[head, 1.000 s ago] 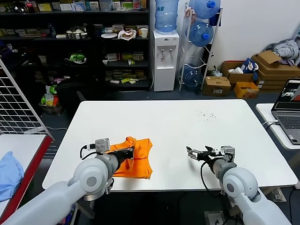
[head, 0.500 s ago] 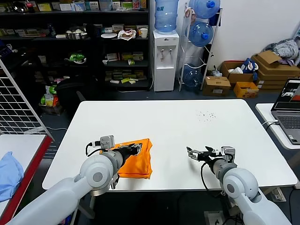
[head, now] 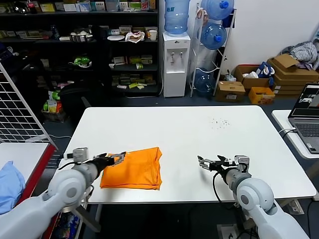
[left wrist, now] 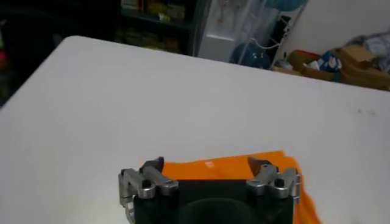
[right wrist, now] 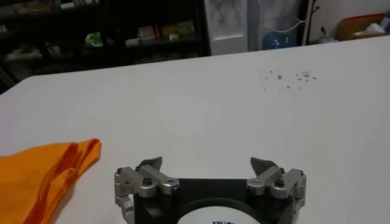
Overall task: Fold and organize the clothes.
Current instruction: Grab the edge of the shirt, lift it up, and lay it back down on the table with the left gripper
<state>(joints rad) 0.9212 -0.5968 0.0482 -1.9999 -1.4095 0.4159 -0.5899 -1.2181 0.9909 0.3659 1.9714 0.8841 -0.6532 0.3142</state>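
My left gripper should carry on going down, as the orange T-shirt's rack-side edge [head: 102, 180] lies free beside its open fingers, until they straddle that edge [head: 106, 173], and then close.
The clothes are one orange T-shirt [head: 134, 170], lying folded in a flat rectangle near the front left of the white table [head: 199, 129]. My left gripper [head: 117, 158] is open at the shirt's left far corner, holding nothing. In the left wrist view the shirt [left wrist: 234, 168] lies just beyond the spread fingers of the left gripper [left wrist: 207, 165]. My right gripper [head: 205, 162] hovers open over bare table to the right of the shirt. In the right wrist view, the right gripper [right wrist: 207, 163] has nothing between its fingers, and the shirt's edge [right wrist: 36, 176] shows off to one side.
A light blue cloth [head: 10, 184] lies on a side table at my left, beside a white wire rack [head: 20, 112]. A laptop [head: 308, 117] sits on another table at my right. Small specks [head: 219, 123] dot the table's far right. Shelves and boxes stand behind.
My left gripper went from shut on the shirt to open, let it go and drew back to the left. The shirt now lies flatter. The right arm has not moved.
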